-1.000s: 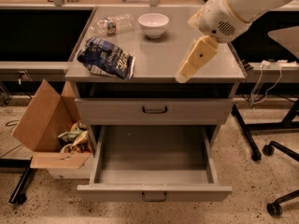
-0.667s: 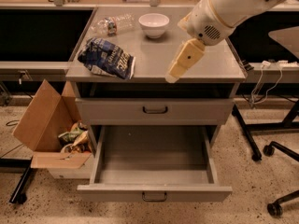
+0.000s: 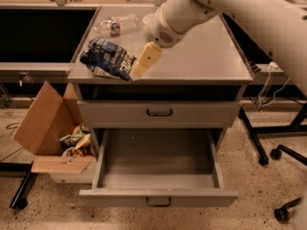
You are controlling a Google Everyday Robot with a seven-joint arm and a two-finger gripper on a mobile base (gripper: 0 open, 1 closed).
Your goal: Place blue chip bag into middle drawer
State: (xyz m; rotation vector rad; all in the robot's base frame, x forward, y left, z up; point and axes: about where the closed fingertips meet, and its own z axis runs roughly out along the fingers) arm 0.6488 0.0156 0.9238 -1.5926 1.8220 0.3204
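Observation:
I expect the blue chip bag (image 3: 108,59) to stay bulky and stick out sideways from my gripper when I lift it, because the crumpled foil (image 3: 101,51) looks puffed up.
The blue chip bag (image 3: 107,58), crumpled navy foil with white lettering, lies on the front left of the grey cabinet top (image 3: 201,56). My gripper (image 3: 146,60), cream-coloured, hangs from the white arm just right of the bag, at its right edge and low over the cabinet top near the front. The middle drawer (image 3: 158,195), the lower handled front, is pulled out below and its inside shows nothing in it. The same-looking drawer above it (image 3: 159,113) is closed.
A clear plastic bottle (image 3: 114,25) lies behind the bag. A white bowl (image 3: 146,19) is mostly hidden by my arm. An open cardboard box (image 3: 48,128) with trash sits on the floor at the left. Chair legs with casters (image 3: 276,152) stand at the right.
My arm has swung left across the cabinet top, bringing the gripper from the right side to the bag's right edge. The bag and the drawer have not moved.

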